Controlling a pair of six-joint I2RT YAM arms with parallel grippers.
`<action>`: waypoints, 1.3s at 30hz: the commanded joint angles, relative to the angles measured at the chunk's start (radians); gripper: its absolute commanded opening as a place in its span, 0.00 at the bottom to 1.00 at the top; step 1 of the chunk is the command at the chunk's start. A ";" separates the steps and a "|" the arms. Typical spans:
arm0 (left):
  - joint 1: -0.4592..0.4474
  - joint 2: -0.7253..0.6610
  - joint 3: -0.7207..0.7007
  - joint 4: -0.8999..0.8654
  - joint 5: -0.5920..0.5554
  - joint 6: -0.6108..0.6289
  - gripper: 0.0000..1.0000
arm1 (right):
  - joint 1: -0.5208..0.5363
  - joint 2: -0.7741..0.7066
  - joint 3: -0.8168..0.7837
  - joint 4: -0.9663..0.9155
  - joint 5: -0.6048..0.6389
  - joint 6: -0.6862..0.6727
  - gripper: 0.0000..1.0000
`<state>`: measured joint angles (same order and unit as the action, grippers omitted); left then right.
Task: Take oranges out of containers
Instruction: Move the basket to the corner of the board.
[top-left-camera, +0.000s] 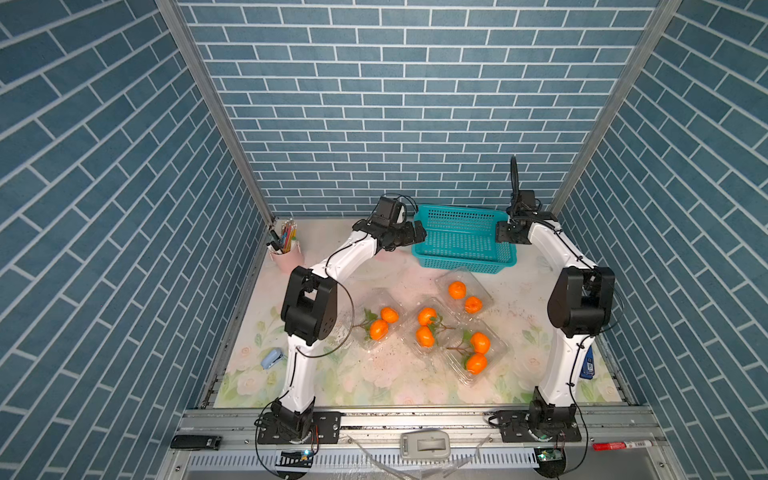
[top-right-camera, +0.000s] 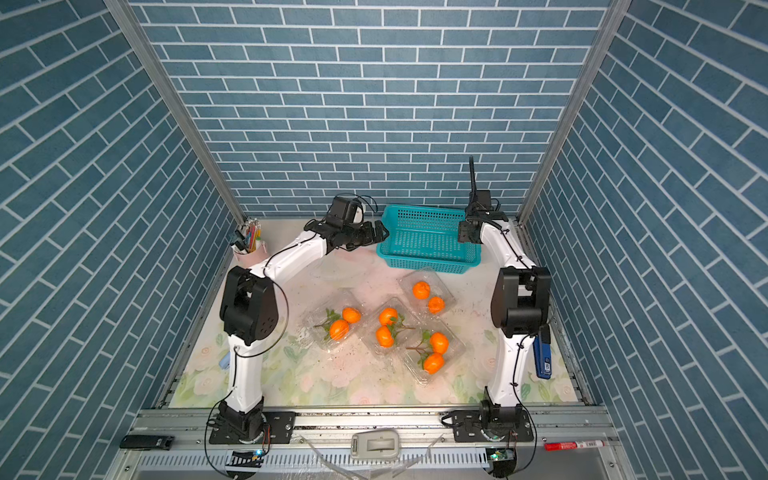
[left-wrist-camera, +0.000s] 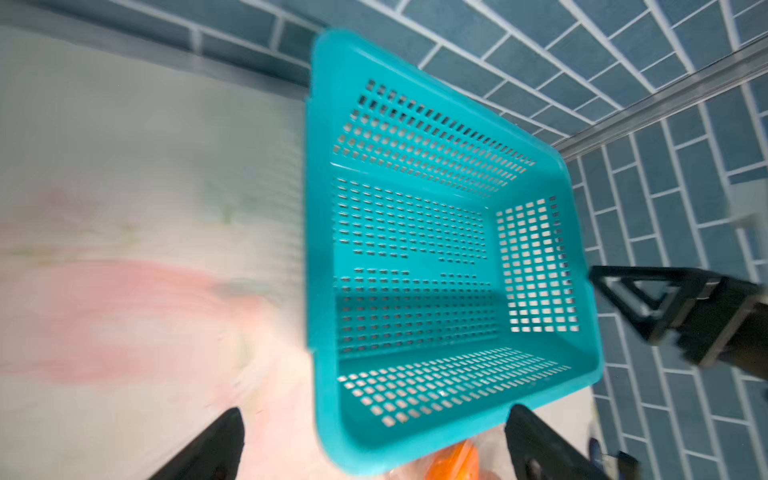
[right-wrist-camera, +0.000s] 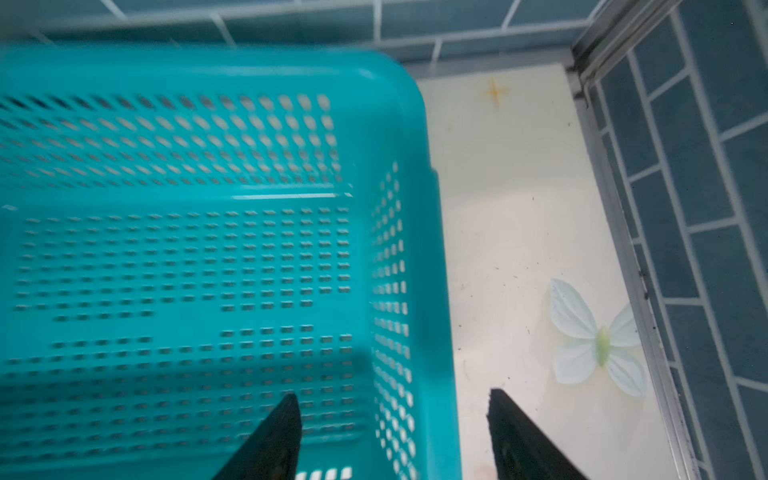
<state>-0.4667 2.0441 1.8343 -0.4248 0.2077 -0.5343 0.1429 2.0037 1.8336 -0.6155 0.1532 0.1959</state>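
My left gripper should let the basket's end (top-left-camera: 416, 253) be and my right gripper should push that end of the basket toward the side wall, because the teal basket (top-left-camera: 459, 240) takes up the back centre.
Several oranges lie in pairs inside clear containers mid-table in both top views: one pair (top-left-camera: 384, 322) at the left, one pair (top-left-camera: 426, 326) in the centre, one pair (top-left-camera: 464, 296) further back and one pair (top-left-camera: 478, 353) at the front right. The left container (top-left-camera: 370, 299) and the front right container (top-left-camera: 498, 345) show as clear plastic. My left gripper (top-left-camera: 419, 232) (left-wrist-camera: 376, 411) hangs open and empty by the left end of the teal basket (top-left-camera: 461, 210). An orange (left-wrist-camera: 455, 461) peeks from under the basket rim. My right gripper (top-left-camera: 500, 235) (right-wrist-camera: 392, 395) is open, its fingers straddling the basket's right wall (right-wrist-camera: 419, 166).
The basket (left-wrist-camera: 320, 208) stands at the back centre. A pink pen cup (top-left-camera: 286, 253) is at the back left and a light blue stapler (top-left-camera: 272, 358) by the left arm. A blue object (top-left-camera: 587, 365) lies beside the right arm. A red marker (top-left-camera: 619, 445) and a grey device (top-left-camera: 424, 444) rest on the front rail.
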 joint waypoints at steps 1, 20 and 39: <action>0.005 -0.148 -0.075 -0.135 -0.309 0.172 0.99 | 0.104 -0.045 0.025 0.055 -0.047 0.115 0.80; 0.063 -0.509 -0.671 0.200 -0.149 0.064 0.99 | 0.413 0.536 0.627 -0.095 -0.024 0.269 0.68; 0.063 -0.557 -0.678 0.149 -0.086 0.042 0.99 | 0.475 0.467 0.632 -0.077 -0.006 0.305 0.75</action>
<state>-0.4046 1.5074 1.1622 -0.2432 0.1028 -0.4862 0.5941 2.4878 2.4393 -0.6781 0.1326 0.4603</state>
